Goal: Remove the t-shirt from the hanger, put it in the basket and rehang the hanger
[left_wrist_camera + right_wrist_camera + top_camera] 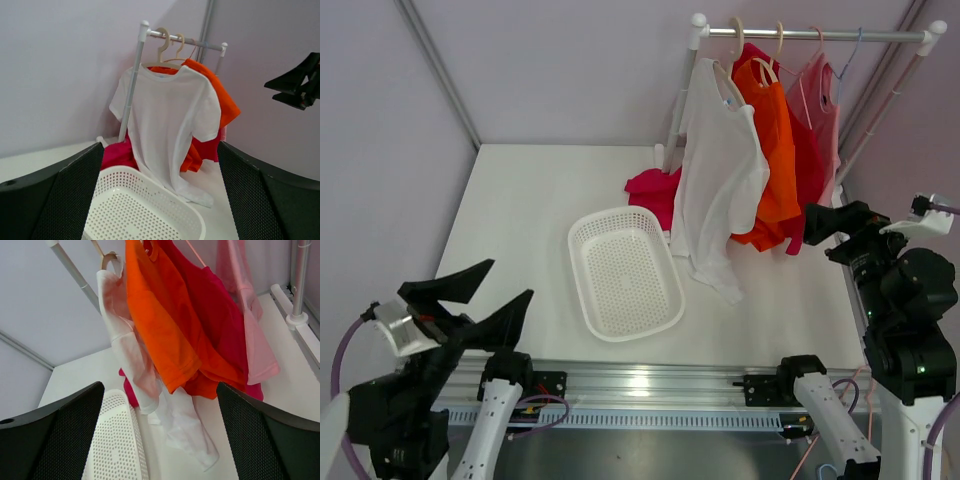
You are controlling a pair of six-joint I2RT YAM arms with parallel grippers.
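The beige hanger's hook (738,36) is clear of the next hanger, so my right gripper should now go up toward the rail until its open fingers are on both sides of that hook (737,45).
A white t-shirt (720,180) hangs on a beige hanger (730,88) at the left end of the rack rail (850,35), and its hem trails onto the table. It also shows in the left wrist view (167,120) and the right wrist view (122,340). My left gripper (505,283) is open and empty, raised at the near left, far from the shirt and pointing at it (160,145). My right gripper (828,225) is open and empty, just right of the hanging clothes and facing them (160,385).
Behind the white shirt hang an orange shirt (775,140), a red one (808,170) and a pink one (820,95). A white perforated basket (620,213) lies on the table left of the shirt's hem. A magenta garment (650,188) lies behind it by the rack post.
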